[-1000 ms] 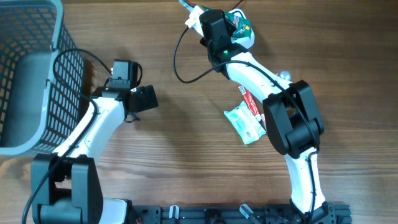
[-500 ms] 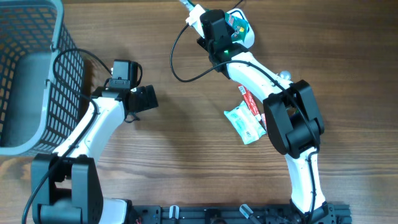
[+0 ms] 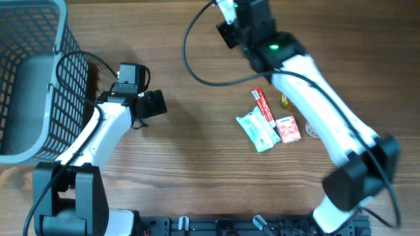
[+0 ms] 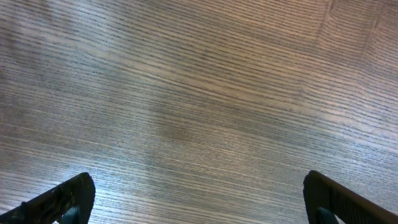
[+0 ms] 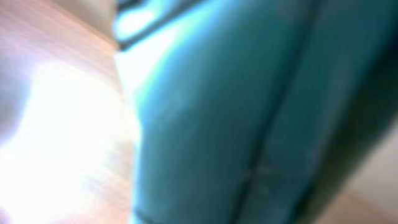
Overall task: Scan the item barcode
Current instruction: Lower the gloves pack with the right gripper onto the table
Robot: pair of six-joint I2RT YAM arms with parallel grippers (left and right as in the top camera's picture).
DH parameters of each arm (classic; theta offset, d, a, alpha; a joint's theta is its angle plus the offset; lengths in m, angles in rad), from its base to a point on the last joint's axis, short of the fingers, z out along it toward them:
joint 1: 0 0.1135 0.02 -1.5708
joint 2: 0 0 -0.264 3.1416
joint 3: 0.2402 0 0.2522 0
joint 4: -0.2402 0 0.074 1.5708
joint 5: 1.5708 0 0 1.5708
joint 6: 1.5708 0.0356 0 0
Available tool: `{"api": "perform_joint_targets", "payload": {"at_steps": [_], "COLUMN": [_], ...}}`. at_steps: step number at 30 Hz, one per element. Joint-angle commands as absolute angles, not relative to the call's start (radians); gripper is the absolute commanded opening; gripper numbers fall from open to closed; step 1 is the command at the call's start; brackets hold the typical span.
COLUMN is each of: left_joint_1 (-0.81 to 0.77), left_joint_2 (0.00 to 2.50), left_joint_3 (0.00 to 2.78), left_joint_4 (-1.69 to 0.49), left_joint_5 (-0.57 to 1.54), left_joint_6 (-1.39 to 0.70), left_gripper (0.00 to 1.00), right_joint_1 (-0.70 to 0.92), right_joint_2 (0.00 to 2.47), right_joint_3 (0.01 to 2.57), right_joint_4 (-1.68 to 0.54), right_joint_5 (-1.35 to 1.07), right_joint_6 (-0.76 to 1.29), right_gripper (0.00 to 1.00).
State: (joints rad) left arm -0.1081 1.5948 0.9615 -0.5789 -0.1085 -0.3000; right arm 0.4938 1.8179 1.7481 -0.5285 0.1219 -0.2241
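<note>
The teal-green item (image 5: 211, 118) is in my right gripper's fingers and the wood (image 3: 215, 119) beside the pale green pouch is clear, so my right gripper should keep going there and let go of the item.
A teal-green item (image 5: 249, 124) fills the right wrist view, blurred and very close to the camera, with bright table surface to its left. My right gripper (image 3: 231, 16) is raised at the table's far edge, its jaws hidden behind the item. It is shut, apparently on this teal item. No barcode shows in any view. My left gripper (image 4: 199, 208) hangs open over bare wood, with only its two dark fingertips (image 4: 68, 198) showing at the lower corners. In the overhead view the left gripper (image 3: 152, 105) sits left of centre.
A grey mesh basket (image 3: 26, 78) stands at the far left. Right of centre lie a red stick packet (image 3: 262, 106), a pale green pouch (image 3: 256, 131) and a small red box (image 3: 287, 129). A black cable (image 3: 190, 59) loops down from the right wrist.
The right arm has lifted and swung out to the right, uncovering the items beneath it. The green and white item no longer shows on the table. The left arm has not moved.
</note>
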Motion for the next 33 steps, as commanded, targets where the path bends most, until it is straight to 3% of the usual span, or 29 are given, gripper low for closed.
{"api": "perform_joint_targets", "payload": {"at_steps": [1,7,15,16,20,23,26,29,33], "left_joint_1": [-0.105,-0.105,-0.104,-0.105,-0.105,-0.105,-0.105,-0.105,-0.105], "left_joint_2": [1.588,1.588,1.588,1.588,1.588,1.588,1.588,1.588,1.588], "left_joint_3": [0.971,0.971,0.971,0.971,0.971,0.971,0.971,0.971,0.971], "left_joint_4": [-0.576,-0.576,-0.576,-0.576,-0.576,-0.576,-0.576,-0.576,-0.576], "left_joint_5": [-0.125,-0.125,-0.125,-0.125,-0.125,-0.125,-0.125,-0.125,-0.125], "left_joint_6": [-0.295,-0.295,-0.295,-0.295,-0.295,-0.295,-0.295,-0.295,-0.295], "left_gripper": [1.0,1.0,1.0,1.0,1.0,1.0,1.0,1.0,1.0], "right_joint_1": [0.49,0.491,0.49,0.49,0.49,0.49,0.49,0.49,0.49], "right_joint_2": [1.805,1.824,1.826,1.826,1.826,1.826,1.826,1.826,1.826], "right_joint_3": [1.746,1.636,1.378,1.36,1.32,1.316,1.316,1.316,1.316], "right_joint_4": [-0.75,-1.046,-0.899,-0.879,-0.827,-0.827,-0.823,-0.822,-0.822], "right_joint_5": [-0.209,-0.353,-0.264,-0.231,-0.172,-0.146,-0.134,-0.086,-0.044], "right_joint_6": [0.044,0.157,0.358,0.376,0.385,0.38,0.381,0.385,0.393], "right_gripper": [0.04,0.04,0.06,0.1,0.48,0.67,0.72,0.94,1.0]}}
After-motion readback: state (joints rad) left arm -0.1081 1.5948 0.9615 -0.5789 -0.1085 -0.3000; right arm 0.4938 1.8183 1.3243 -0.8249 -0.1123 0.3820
